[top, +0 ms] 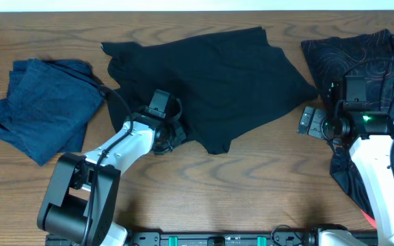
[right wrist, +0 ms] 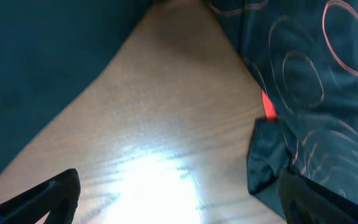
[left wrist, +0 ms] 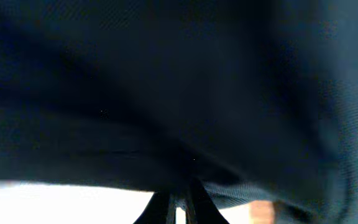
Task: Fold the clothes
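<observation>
I can see that the black garment's pointed end (top: 305, 92) lies loose and its near edge (top: 194, 139) is bunched up. I should hold the pointed end with my right gripper while my left gripper grips the bunched edge again.
A black garment (top: 211, 82) lies spread across the middle of the table. My left gripper (top: 170, 137) is at its lower left edge and shut on the black fabric, which fills the left wrist view (left wrist: 166, 93). A folded blue garment (top: 43, 106) lies at the far left. A dark garment with a red swirl pattern (top: 361, 55) lies at the far right, and also shows in the right wrist view (right wrist: 309, 81). My right gripper (top: 310, 123) is open and empty over bare wood between the black and patterned garments.
The wooden table (top: 238, 198) extends to the front edge. The patterned garment drapes down the right side under my right arm (top: 382, 178).
</observation>
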Controlling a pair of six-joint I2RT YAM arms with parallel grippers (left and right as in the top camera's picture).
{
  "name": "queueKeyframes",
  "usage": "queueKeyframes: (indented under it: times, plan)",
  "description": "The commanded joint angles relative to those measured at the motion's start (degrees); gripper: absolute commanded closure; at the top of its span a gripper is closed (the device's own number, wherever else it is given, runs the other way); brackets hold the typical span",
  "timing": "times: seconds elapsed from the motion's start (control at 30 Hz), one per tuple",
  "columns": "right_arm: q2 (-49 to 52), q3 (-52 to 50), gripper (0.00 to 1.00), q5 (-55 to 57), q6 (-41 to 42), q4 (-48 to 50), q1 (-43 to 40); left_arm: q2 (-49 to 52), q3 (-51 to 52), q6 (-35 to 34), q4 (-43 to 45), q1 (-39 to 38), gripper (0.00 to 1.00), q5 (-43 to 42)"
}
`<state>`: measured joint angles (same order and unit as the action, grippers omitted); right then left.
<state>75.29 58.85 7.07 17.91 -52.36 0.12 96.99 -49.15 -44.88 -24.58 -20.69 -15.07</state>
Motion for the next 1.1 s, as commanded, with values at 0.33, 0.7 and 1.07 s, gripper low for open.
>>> queueKeyframes:
  times: [0.33,0.7,1.07]
  plan:
    - [9.2,0.3,0.03,-9.0,-5.7,7.6,-0.4,-1.7,0.4,10.4,-16.4,1.2,0.94,1.6]
    - [21.1,0.3,0.04,-9.2,-2.8,20.6,-0.4,-5.2,0.4,10.8,-23.3,13.5,0.94,12.6]
    - [29.0,0.3,0.04,-16.1,-2.1,23.1,0.3,-7.0,0.4,13.4,-23.7,15.1,0.74,9.1]
